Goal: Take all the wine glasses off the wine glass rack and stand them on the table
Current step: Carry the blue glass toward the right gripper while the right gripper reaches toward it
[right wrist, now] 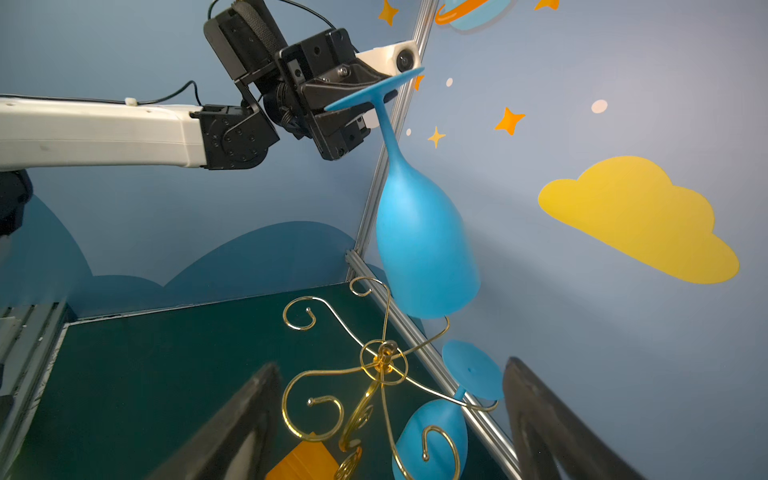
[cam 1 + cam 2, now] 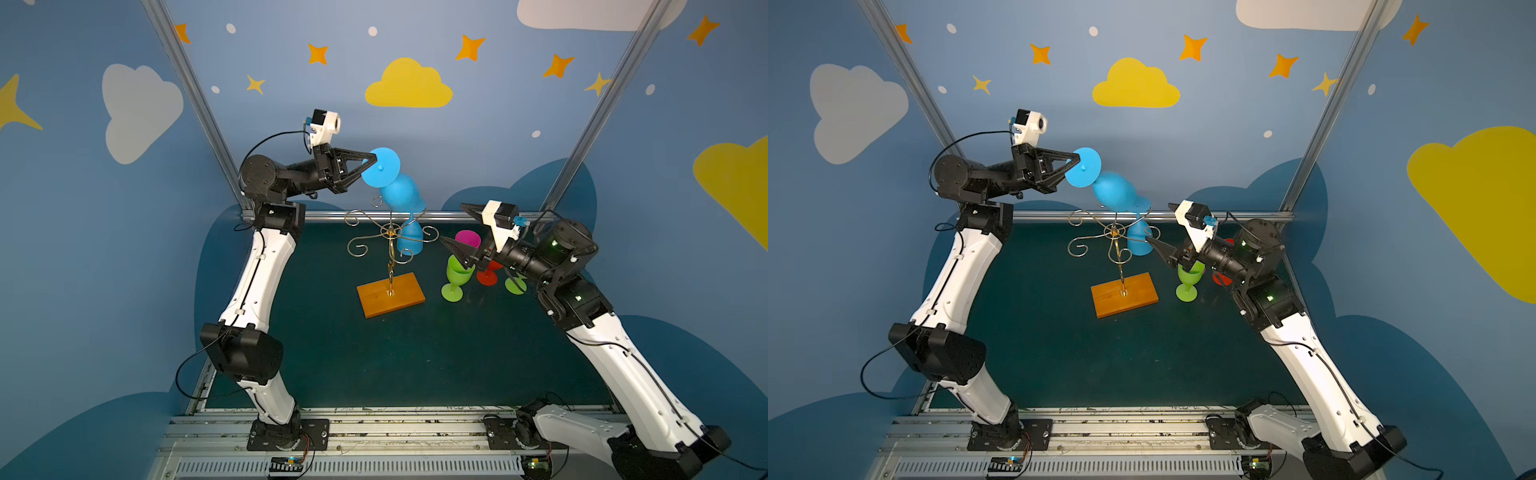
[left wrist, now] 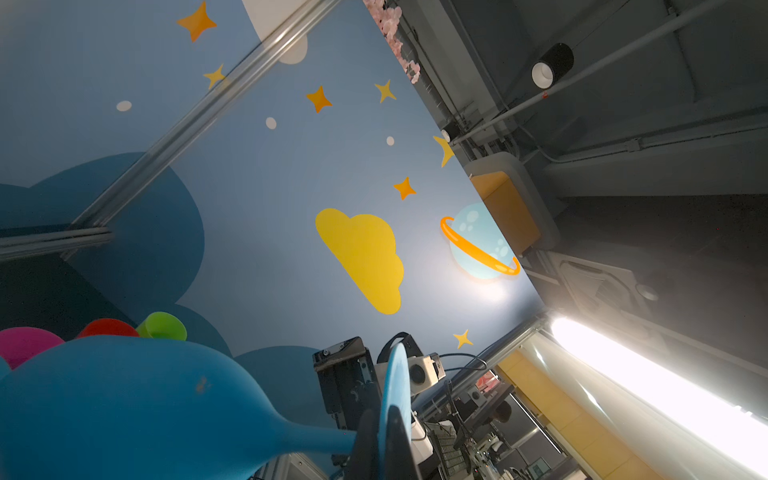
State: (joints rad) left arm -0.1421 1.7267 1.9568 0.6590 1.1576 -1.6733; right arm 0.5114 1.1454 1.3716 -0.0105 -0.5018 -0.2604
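Observation:
The tilted wine glass's bowl (image 2: pixel 402 193) faces my open right gripper (image 2: pixel 458 225), so my left gripper should keep moving toward it and let go once the right fingers hold the bowl.
My left gripper (image 2: pixel 372 160) (image 2: pixel 1077 160) (image 3: pixel 384 440) is shut on the round foot of a blue wine glass (image 2: pixel 401 191) (image 2: pixel 1115 191) (image 3: pixel 124 399) (image 1: pixel 424 241). That glass hangs upside down and tilted, above and clear of the wine glass rack (image 2: pixel 390 235) (image 2: pixel 1113 232) (image 1: pixel 382 361), a gold wire stand on an orange wooden base (image 2: pixel 390 294). A second blue wine glass (image 2: pixel 410 239) (image 2: pixel 1139 241) (image 1: pixel 432 432) hangs bowl-down from a rack arm on the right. My right gripper (image 2: pixel 452 222) (image 2: pixel 1158 221) (image 1: pixel 390 365) is open and empty beside that arm, its fingers (image 1: pixel 249 415) spread wide.
Upright plastic glasses stand on the dark green table right of the rack, under my right arm: green (image 2: pixel 457 274), magenta (image 2: pixel 467 239), red (image 2: pixel 487 276) and another green (image 2: pixel 515 284). A metal rail (image 2: pixel 457 215) and slanted posts bound the back.

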